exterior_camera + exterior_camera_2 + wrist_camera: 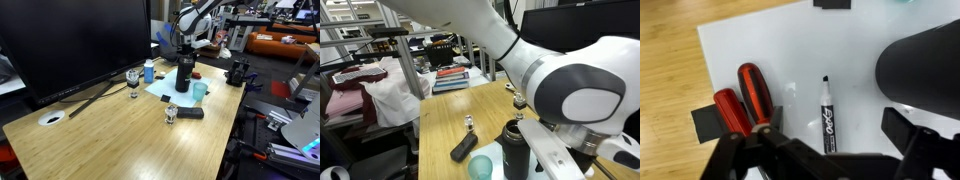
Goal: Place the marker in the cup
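The marker lies clear of the red tool handles and square to the way the robot's fingers close, so the gripper should keep lowering until it can close on the marker's body.
A black Expo marker lies on a white sheet in the wrist view, tip pointing away. My gripper is open above the sheet, and the marker lies between its two fingers, untouched. A light teal cup stands upright on the sheet next to a tall black bottle. The cup also shows in an exterior view. In an exterior view my gripper hangs just behind the bottle. The marker is not visible in either exterior view.
Two red tool handles lie left of the marker. The black bottle looms at the right. A black block, two small glass objects and a blue bottle stand nearby. A large monitor is behind them.
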Action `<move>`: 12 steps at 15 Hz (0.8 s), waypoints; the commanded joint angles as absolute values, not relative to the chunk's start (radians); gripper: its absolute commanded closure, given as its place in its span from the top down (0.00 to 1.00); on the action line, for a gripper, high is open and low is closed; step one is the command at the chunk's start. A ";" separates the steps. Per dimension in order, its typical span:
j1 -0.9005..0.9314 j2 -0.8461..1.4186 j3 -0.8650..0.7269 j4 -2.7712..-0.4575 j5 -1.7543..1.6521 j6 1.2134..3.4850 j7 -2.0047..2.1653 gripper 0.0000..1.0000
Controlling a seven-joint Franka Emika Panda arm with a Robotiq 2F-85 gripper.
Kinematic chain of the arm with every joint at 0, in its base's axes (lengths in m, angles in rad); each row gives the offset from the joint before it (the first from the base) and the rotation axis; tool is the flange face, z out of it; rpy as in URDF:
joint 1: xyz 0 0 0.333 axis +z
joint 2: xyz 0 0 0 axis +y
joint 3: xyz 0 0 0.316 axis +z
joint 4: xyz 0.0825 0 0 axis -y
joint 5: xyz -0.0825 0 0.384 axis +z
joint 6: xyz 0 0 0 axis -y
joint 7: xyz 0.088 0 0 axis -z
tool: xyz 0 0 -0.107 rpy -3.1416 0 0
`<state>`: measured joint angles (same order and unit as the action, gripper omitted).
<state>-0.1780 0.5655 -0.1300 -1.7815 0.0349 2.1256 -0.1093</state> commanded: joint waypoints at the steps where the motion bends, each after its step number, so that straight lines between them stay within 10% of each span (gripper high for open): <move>1: -0.181 0.591 -0.112 -1.740 -0.018 2.112 -0.171 1.00; 12: -0.183 0.629 -0.097 -1.723 -0.040 2.099 -0.216 1.00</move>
<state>-0.1748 0.6245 -0.1064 -1.7257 -0.0342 2.0988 -0.2234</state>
